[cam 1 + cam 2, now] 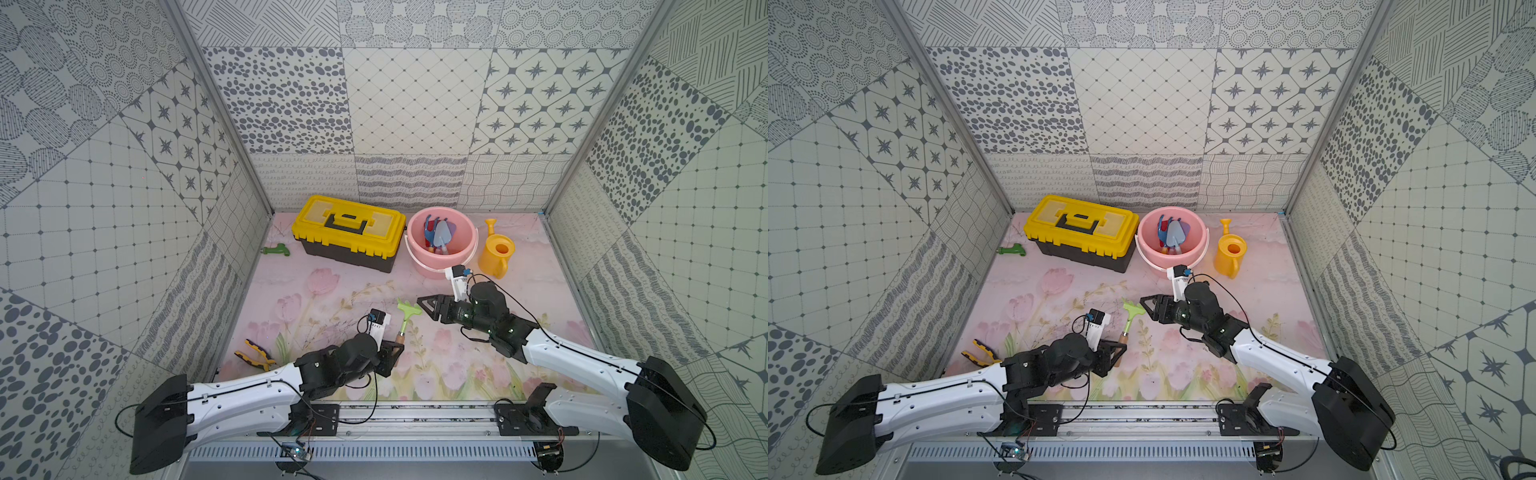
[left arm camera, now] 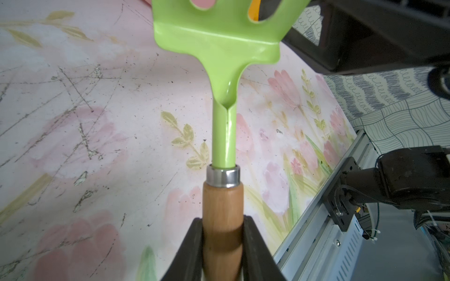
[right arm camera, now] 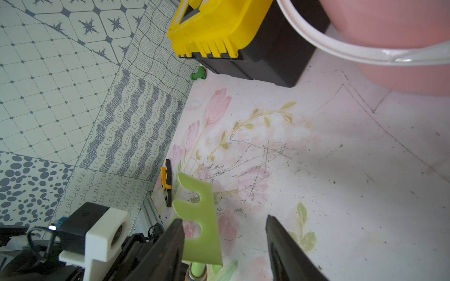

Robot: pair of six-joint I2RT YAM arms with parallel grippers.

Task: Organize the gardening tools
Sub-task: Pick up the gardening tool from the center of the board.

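The green rake is in my left gripper by the wooden handle [image 1: 400,339], which has to go into the pink bucket first. Next, my right gripper takes hold of the rake's neck [image 1: 405,321].
My left gripper [image 1: 397,345] [image 2: 222,221] is shut on the wooden handle of the green rake [image 1: 409,309] [image 2: 219,48], holding it above the mat with its head pointing away from the arm. My right gripper [image 1: 426,307] [image 3: 224,218] is open at the rake's head [image 3: 199,219]. The head sits close against one finger, and the other finger stands well clear. In both top views a pink bucket [image 1: 419,259] [image 1: 1152,259] at the back holds a light-blue trowel [image 1: 441,237] and other small tools. A yellow watering can [image 1: 496,253] [image 1: 1229,253] stands to its right.
A yellow-lidded black toolbox [image 1: 349,226] [image 3: 219,31] sits left of the bucket. A small green fitting [image 1: 276,250] lies by the left wall. Yellow-and-black pliers [image 1: 255,353] [image 3: 166,180] lie at the front left. Patterned walls enclose three sides.
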